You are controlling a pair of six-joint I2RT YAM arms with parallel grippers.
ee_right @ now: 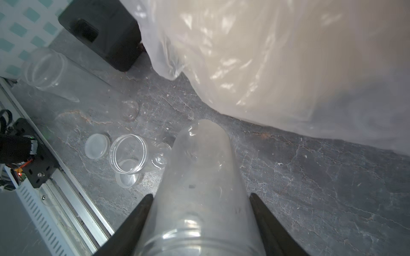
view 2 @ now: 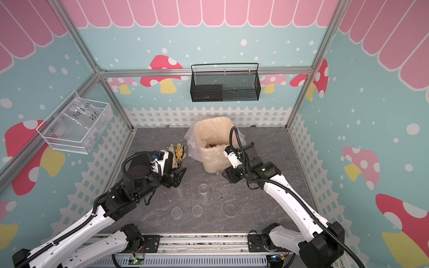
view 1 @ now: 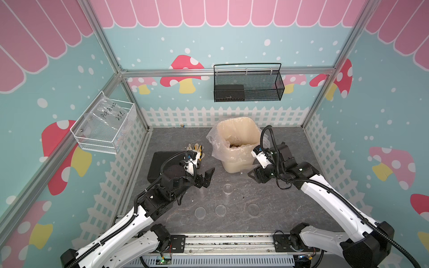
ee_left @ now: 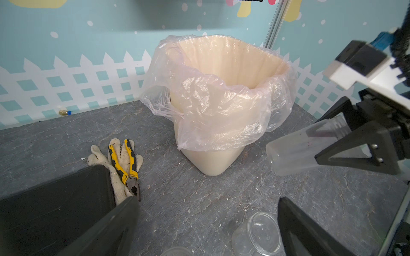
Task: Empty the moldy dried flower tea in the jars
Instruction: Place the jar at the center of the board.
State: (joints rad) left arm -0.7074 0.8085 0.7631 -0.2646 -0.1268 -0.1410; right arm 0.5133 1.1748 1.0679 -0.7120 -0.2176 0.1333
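The empty jar's bottom (ee_left: 273,163) slopes down toward the free spot (view 1: 251,192) near the bin, so my right gripper keeps tipping the jar upright and lowering it until it stands.
My right gripper (view 1: 251,173) (ee_right: 200,195) is shut on a clear lidless jar (ee_right: 204,172) (ee_left: 310,146). The jar is held tipped on its side, low over the table, beside the base of the cream bin (view 1: 236,162) (ee_left: 213,161). It looks empty. Reddish-brown dried flower tea (view 1: 235,145) (view 2: 214,145) lies inside the bin's liner. Another two open, empty jars (view 1: 227,189) (ee_right: 128,153) (ee_right: 44,68) stand on the table between the arms. My left gripper (view 1: 206,177) (ee_left: 207,199) is open with nothing in it, just left of those jars.
Three round clear lids (view 1: 200,212) (view 1: 220,210) (view 1: 253,208) lie near the front edge. Work gloves with yellow pliers (view 1: 197,150) and a black box (view 1: 162,167) are at the left. A black mesh basket (view 1: 248,83) and a white wire basket (view 1: 104,125) hang on the walls.
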